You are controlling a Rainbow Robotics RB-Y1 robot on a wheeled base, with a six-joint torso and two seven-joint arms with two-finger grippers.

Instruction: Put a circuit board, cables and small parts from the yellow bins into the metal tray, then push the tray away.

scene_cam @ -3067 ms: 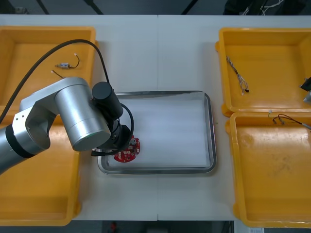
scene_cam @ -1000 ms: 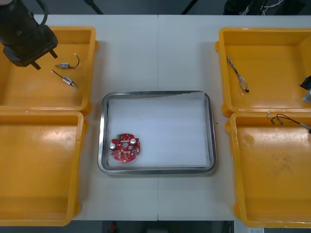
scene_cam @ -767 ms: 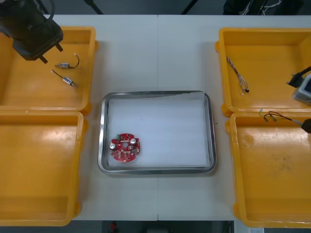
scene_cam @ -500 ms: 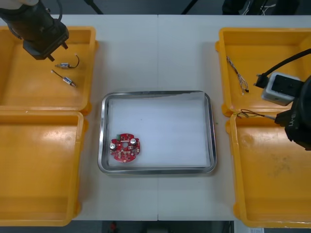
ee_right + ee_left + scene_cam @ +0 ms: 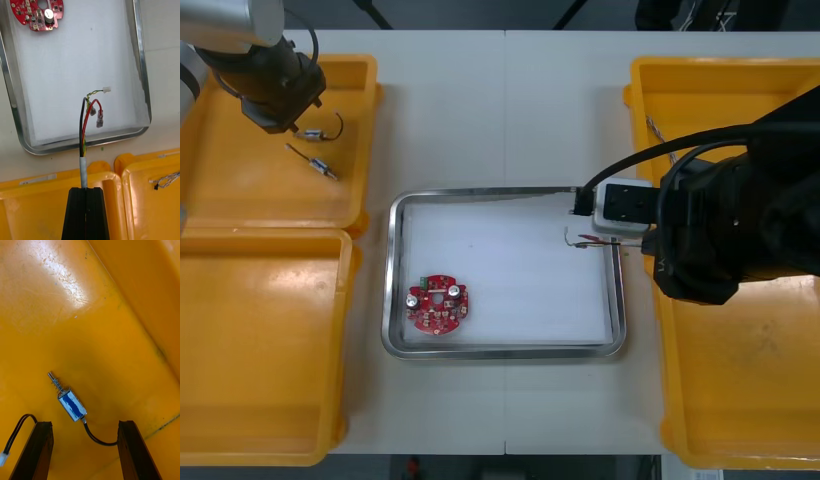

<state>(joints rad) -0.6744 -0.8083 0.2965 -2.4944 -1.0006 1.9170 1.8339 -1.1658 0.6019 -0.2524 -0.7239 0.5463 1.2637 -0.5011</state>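
The black lead curves in a hook (image 5: pixel 339 124), so I expect it to trail along still curled while I bring the small metal part (image 5: pixel 314 134) to the tray.
My right gripper (image 5: pixel 86 189) is shut on a red and yellow cable (image 5: pixel 88 112) and holds it above the right end of the metal tray (image 5: pixel 500 352). The cable's loose ends (image 5: pixel 588 240) hang just inside the tray's right rim. A round red circuit board (image 5: pixel 439 304) lies in the tray's near left corner. My left gripper (image 5: pixel 84 423) stands open in the far left yellow bin (image 5: pixel 240 190). A small metal part (image 5: pixel 71 405) with a black lead lies between its fingers, just beyond their tips. A second small metal part (image 5: pixel 315 163) lies nearby.
The near left yellow bin (image 5: pixel 260 350) has nothing in it. My right arm covers much of the two right bins (image 5: pixel 740 400). A twisted blue and white cable (image 5: pixel 165 182) lies in the far right bin. White table surface runs beyond the tray.
My right arm has swung left from the right bins, carrying the cable over the tray's right rim. My left gripper has shifted left from the tray to the small metal part.
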